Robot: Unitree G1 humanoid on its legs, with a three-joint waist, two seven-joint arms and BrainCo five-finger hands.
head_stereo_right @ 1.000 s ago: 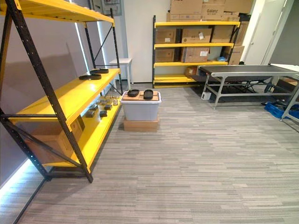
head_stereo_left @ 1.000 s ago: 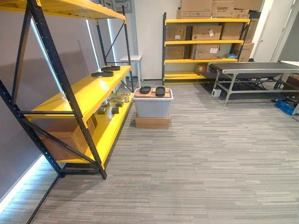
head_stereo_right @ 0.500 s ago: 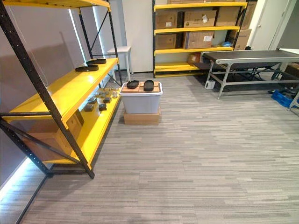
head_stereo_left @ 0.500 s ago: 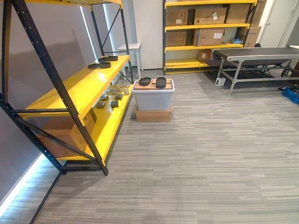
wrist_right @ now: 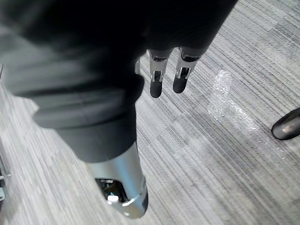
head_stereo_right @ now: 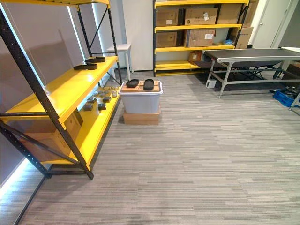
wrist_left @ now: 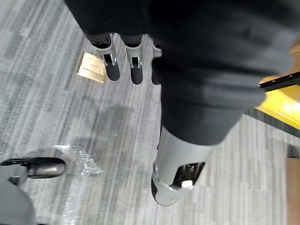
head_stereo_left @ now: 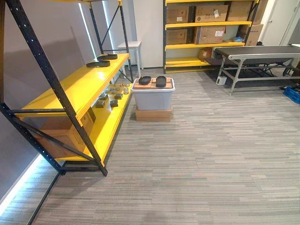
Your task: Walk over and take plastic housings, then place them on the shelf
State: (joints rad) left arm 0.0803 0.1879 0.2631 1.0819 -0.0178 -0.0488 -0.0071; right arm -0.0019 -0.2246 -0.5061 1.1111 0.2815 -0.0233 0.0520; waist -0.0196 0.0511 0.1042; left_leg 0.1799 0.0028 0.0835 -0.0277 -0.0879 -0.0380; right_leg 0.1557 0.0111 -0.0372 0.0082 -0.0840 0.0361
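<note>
My gripper is going to lift the black plastic housing (head_stereo_left: 161, 82). Brown cardboard (head_stereo_left: 149, 85) shows inside the grey bin's rim, so I should expect packed boxes under the housing.
Two black plastic housings (head_stereo_left: 145, 80) (head_stereo_left: 161, 81) lie side by side on cardboard boxes in an open grey bin (head_stereo_left: 153, 99) ahead. Two more black housings (head_stereo_left: 98, 64) (head_stereo_left: 108, 56) rest at the far end of the yellow shelf's (head_stereo_left: 70, 91) middle level, on my left. My left hand (wrist_left: 112, 64) hangs over the carpet with straight fingers and holds nothing. My right hand (wrist_right: 157, 80) hangs the same way, open and empty. Both hands are far from the bin.
The bin stands on a flat cardboard box (head_stereo_left: 153, 115). Small parts (head_stereo_left: 112, 97) and a cardboard box (head_stereo_left: 61, 136) sit on the shelf's lower level. A white stool (head_stereo_left: 131, 46), a second shelf of boxes (head_stereo_left: 206, 33), a conveyor table (head_stereo_left: 258, 52) and a blue crate (head_stereo_left: 293, 93) stand at the back.
The whole picture has shifted: the camera has tilted down and come a little nearer to the bin. The housings, bin and shelf have not moved.
</note>
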